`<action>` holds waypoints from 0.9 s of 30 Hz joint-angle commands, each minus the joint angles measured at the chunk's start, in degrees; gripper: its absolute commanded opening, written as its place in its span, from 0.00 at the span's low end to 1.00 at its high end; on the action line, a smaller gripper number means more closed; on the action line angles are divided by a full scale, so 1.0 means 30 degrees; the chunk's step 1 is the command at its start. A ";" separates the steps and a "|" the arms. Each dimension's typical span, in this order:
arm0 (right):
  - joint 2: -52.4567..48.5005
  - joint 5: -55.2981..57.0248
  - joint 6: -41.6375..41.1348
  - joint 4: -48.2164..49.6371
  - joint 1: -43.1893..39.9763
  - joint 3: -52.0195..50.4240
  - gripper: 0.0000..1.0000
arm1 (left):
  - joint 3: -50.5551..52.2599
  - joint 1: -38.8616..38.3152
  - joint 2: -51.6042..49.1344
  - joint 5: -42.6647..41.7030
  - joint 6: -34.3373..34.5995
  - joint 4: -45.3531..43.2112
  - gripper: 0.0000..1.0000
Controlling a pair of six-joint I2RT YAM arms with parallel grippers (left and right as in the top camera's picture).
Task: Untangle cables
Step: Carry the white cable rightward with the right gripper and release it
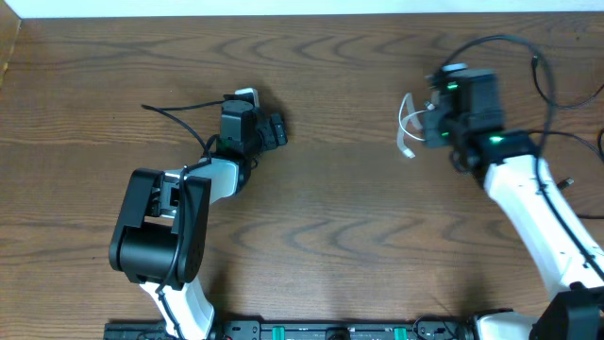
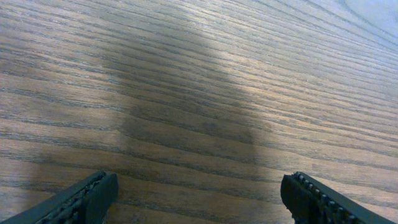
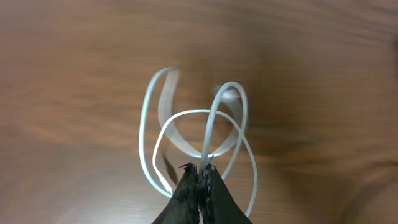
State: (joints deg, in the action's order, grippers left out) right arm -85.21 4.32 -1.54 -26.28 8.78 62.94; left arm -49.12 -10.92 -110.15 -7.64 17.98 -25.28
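Observation:
I can see the white cable point(image 1: 402, 132) hanging in loose loops, clear of the black cords, so I go on moving my right gripper toward those cords point(image 1: 564, 182) and let go of the cable over them.
A white cable point(image 3: 199, 115) hangs in a few loose loops over the wooden table, and my right gripper point(image 3: 200, 169) is shut on one strand of it. From overhead, the white cable point(image 1: 406, 127) shows just left of the right gripper point(image 1: 427, 121), at the table's right rear. My left gripper point(image 2: 199, 190) is open, its fingers point(image 2: 93, 194) wide apart over bare wood with nothing between them. Overhead, the left gripper point(image 1: 276, 130) is left of centre. A thin black cord point(image 1: 175, 110) trails off to its left.
Thin black cords point(image 1: 540, 71) loop at the far right behind the right arm; I cannot tell whether they belong to the arm. The left arm's base point(image 1: 230, 330) stands at the front left. The table's far edge point(image 1: 302, 17) runs along the top.

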 commanded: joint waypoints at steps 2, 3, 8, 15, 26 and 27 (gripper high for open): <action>0.0328 0.0882 -0.0189 0.0364 -0.2776 0.0022 0.01 | 0.0044 0.0066 -0.0073 -0.0306 -0.0029 0.0350 0.90; 0.0328 0.0882 -0.0189 0.0488 -0.3402 0.0022 0.01 | 0.0044 0.0066 -0.0073 -0.0306 -0.0029 0.0350 0.90; 0.0335 0.0889 -0.0182 0.1275 -0.6215 0.0022 0.01 | 0.0044 0.0066 -0.0073 -0.0306 -0.0029 0.0357 0.90; 0.0335 0.0787 -0.0255 0.2339 -1.0105 0.0051 0.01 | 0.0044 0.0058 -0.0073 -0.0306 -0.0029 0.0357 0.90; 0.0328 -0.2594 -0.1122 0.4036 -1.5555 0.0605 0.01 | 0.0044 0.0066 -0.0073 -0.0306 -0.0029 0.0357 0.89; 0.0328 -0.2572 -0.1115 0.4044 -1.5817 0.0605 0.01 | 0.0044 0.0066 -0.0073 -0.0306 -0.0029 0.0350 0.90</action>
State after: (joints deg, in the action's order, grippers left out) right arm -85.12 -0.62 -3.53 -14.46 -36.91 63.13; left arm -49.12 -10.92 -110.15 -7.62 17.98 -25.28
